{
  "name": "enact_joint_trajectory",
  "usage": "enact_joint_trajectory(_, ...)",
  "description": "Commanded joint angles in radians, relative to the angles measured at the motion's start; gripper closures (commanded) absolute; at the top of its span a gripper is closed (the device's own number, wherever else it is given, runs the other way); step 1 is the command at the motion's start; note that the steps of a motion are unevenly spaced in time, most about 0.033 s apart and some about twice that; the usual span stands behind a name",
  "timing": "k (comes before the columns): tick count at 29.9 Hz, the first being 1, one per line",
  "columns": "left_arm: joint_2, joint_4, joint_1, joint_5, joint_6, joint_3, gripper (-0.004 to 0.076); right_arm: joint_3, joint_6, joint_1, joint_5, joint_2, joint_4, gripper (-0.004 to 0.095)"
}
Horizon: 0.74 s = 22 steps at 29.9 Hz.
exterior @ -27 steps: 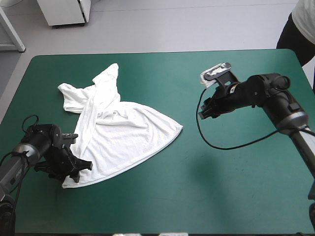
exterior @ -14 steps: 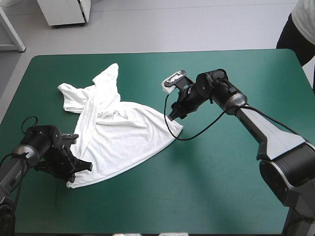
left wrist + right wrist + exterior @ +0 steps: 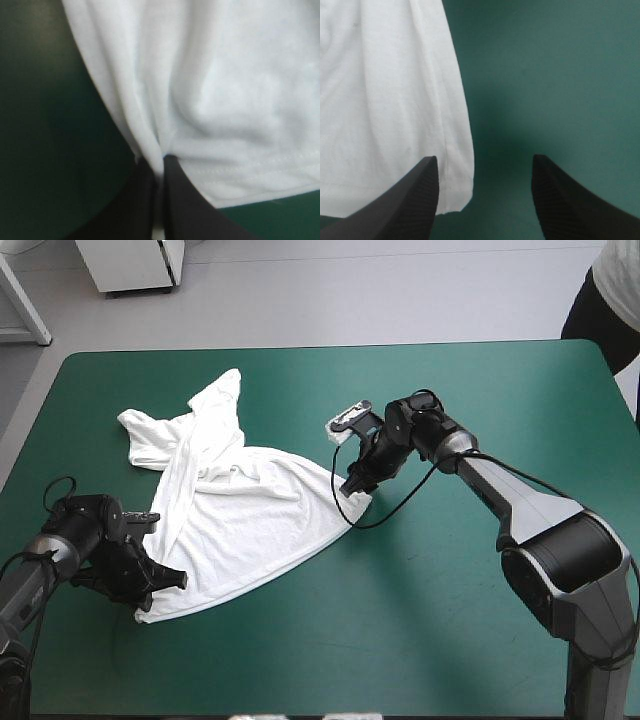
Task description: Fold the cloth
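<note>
My gripper will lift and spread the white T-shirt (image 3: 245, 525). It will open out wide and flat, because the sleeves (image 3: 205, 435) are bunched in soft, loose folds.
The white T-shirt (image 3: 235, 505) lies half spread on the teal-green cover, with its sleeves bunched toward the far left. My left gripper (image 3: 165, 580) is shut on the T-shirt at its near left hem corner; in the left wrist view the cloth (image 3: 215, 95) puckers into the closed black fingers (image 3: 172, 200). My right gripper (image 3: 354, 486) hovers open over the shirt's right hem corner. In the right wrist view that corner (image 3: 455, 195) lies between the spread fingers (image 3: 415, 200), close to one of them.
Bare teal-green cover (image 3: 460, 620) stretches across the right half and the near side of the table. The table's left edge runs close beside my left arm.
My right arm swung in from the right side of the table to the shirt's right hem corner and lowered over it. The left gripper closed on its hem corner.
</note>
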Motion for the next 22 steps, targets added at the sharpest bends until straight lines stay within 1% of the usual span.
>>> enact_joint_trajectory(1, 0.056, -0.095, -0.006, -0.158, 0.014, 0.054, 0.0734, -0.032, -0.033, 0.027, -0.010, -0.036, 0.038, 0.0377)
enact_joint_trajectory(7, 0.056, -0.117, -0.006, -0.146, 0.042, 0.041, 0.0734, -0.030, -0.036, 0.083, 0.023, 0.021, 0.055, 0.0378)
enact_joint_trajectory(11, 0.056, -0.121, -0.006, -0.144, 0.044, 0.039, 0.0734, -0.030, 0.017, 0.097, 0.037, 0.064, 0.044, 0.0379)
enact_joint_trajectory(13, 0.056, -0.121, -0.006, -0.144, 0.044, 0.039, 0.0734, -0.030, 0.029, 0.097, 0.044, 0.080, 0.044, 0.0400)
enact_joint_trajectory(16, 0.056, -0.134, -0.006, -0.147, 0.049, 0.039, 0.0734, -0.030, 0.060, 0.097, 0.056, 0.094, 0.024, 0.0505)
enact_joint_trajectory(18, 0.055, -0.149, -0.006, -0.149, 0.060, 0.039, 0.0734, -0.030, 0.062, 0.097, 0.065, 0.103, 0.020, 0.0637)
enact_joint_trajectory(21, 0.046, -0.168, -0.006, -0.149, 0.078, 0.039, 0.0734, -0.030, 0.085, 0.097, 0.066, 0.108, 0.004, 0.0912)
enact_joint_trajectory(22, 0.043, -0.168, -0.006, -0.150, 0.078, 0.039, 0.0734, -0.030, 0.101, 0.097, 0.071, 0.111, -0.007, 0.0919)
